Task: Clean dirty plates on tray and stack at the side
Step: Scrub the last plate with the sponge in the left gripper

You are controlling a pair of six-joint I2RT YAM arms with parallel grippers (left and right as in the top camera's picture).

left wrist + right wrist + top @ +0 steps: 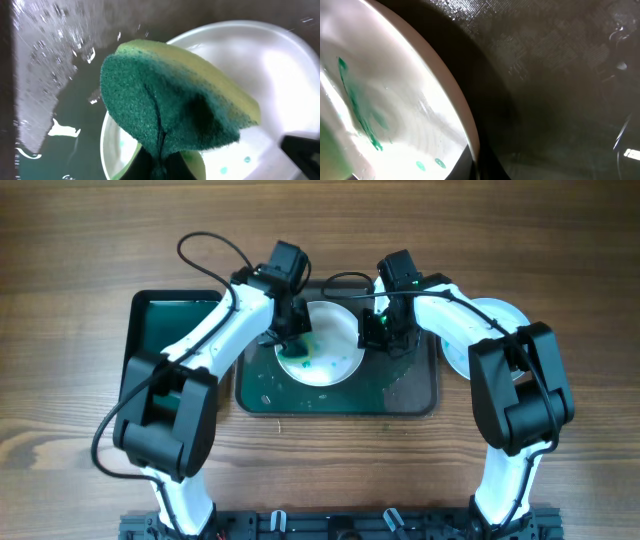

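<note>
I should sweep the sponge back across the plate's middle (323,352) with my left gripper, since the sponge hangs over the plate's rim (281,349) while green smears remain farther in.
A white plate (325,352) with teal-green smears lies in the large dark tray (400,395). My left gripper (292,340) is shut on a green and yellow sponge (170,100) and holds it on the plate's left part (280,65). My right gripper (378,330) is shut on the plate's right rim. In the right wrist view the jaws (479,162) pinch the rim of the smeared plate (395,100). Another white plate (455,358) lies on the table right of the tray, partly hidden by my right arm.
A smaller dark green tray (170,330) lies left of the large one. The large tray's floor is wet with droplets (60,95), and it also shows in the right wrist view (560,100). The table is bare wood in front (330,470).
</note>
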